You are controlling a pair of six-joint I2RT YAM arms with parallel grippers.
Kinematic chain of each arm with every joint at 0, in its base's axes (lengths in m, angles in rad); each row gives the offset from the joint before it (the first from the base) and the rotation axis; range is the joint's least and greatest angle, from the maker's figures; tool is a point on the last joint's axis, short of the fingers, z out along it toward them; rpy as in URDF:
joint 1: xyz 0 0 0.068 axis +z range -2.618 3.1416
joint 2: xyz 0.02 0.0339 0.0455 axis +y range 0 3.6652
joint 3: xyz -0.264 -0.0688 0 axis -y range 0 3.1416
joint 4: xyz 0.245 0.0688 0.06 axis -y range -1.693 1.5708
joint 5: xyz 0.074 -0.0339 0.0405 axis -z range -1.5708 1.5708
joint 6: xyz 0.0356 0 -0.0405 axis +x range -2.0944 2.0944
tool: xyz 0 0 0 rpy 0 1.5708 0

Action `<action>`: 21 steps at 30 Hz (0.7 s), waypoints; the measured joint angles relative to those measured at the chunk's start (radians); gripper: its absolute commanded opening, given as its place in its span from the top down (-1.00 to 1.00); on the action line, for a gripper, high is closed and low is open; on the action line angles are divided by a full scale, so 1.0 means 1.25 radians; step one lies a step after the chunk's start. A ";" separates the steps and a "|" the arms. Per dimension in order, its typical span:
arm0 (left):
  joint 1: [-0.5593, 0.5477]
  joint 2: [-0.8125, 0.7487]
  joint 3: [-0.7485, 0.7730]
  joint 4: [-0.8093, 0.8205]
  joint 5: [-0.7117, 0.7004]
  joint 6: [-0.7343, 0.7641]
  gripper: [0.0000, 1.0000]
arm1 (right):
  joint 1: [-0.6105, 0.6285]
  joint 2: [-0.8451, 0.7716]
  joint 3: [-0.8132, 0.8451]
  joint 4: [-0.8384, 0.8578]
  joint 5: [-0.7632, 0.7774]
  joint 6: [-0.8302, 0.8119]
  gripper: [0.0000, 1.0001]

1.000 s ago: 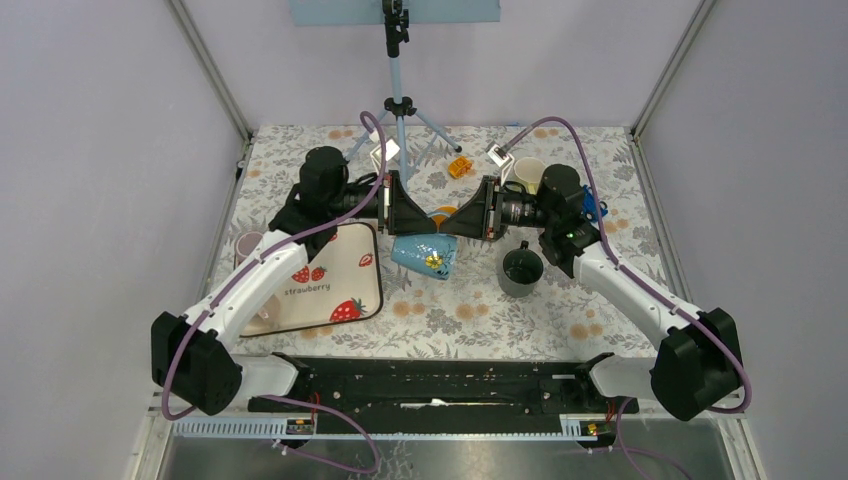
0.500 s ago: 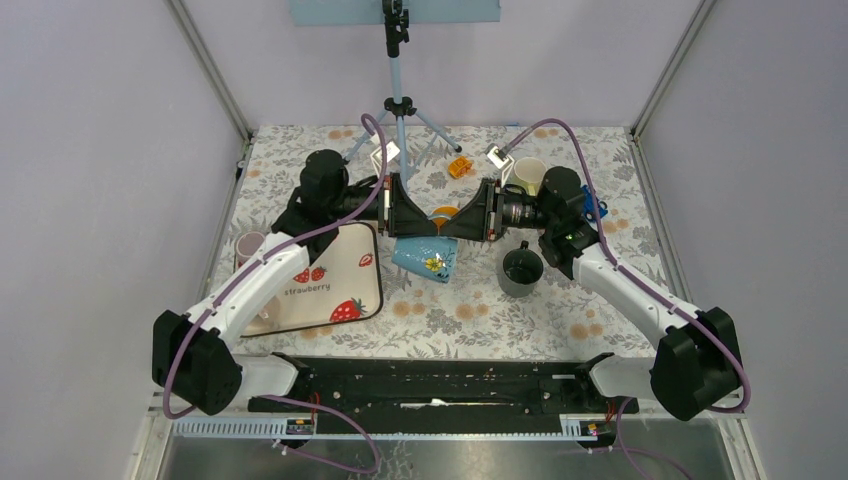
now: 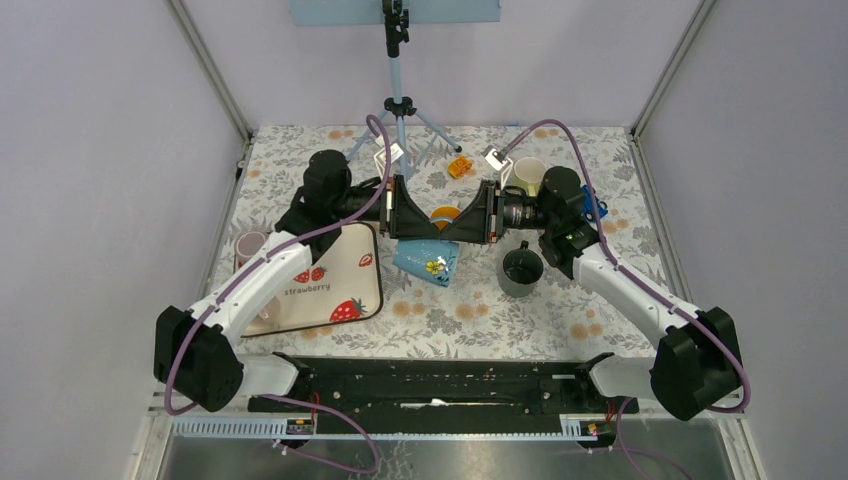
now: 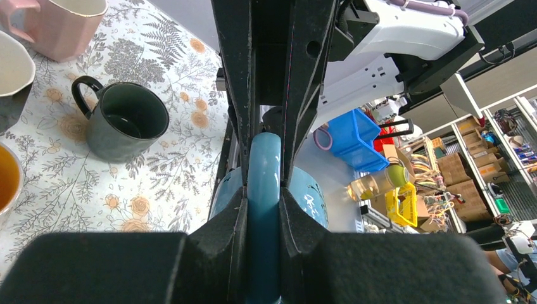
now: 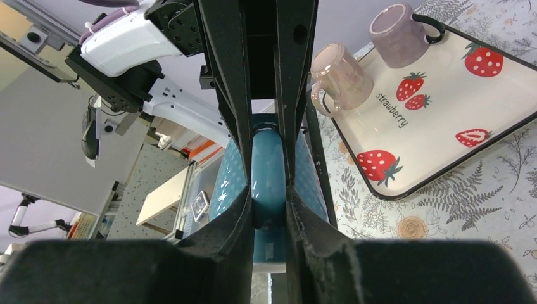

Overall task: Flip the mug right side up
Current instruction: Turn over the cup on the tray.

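Next, my left gripper opens and moves away before my right gripper turns the mug upright, because both grippers are clamping the tilted blue mug's handle.
The blue mug with a yellow flower hangs tilted on its side over the middle of the table, handle uppermost. My left gripper comes in from the left and my right gripper from the right, tips meeting over the handle. In the left wrist view the left gripper is shut on the blue handle, with the mug body behind it. In the right wrist view the right gripper is shut on the same handle, the mug body beyond. The mug's mouth is hidden.
A dark mug stands upright right of the blue one. The strawberry tray lies at the left with a mauve mug on it. A cream mug, an empty cup with an orange inside and a tripod stand behind.
Both grippers and the blue mug have drifted slightly toward the near side; the mug's tilt has shifted a little. Both grips have stayed on the handle.
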 measured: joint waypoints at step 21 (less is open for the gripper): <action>-0.009 0.013 -0.040 0.016 -0.015 0.012 0.02 | 0.008 -0.068 0.008 -0.281 0.125 -0.091 1.00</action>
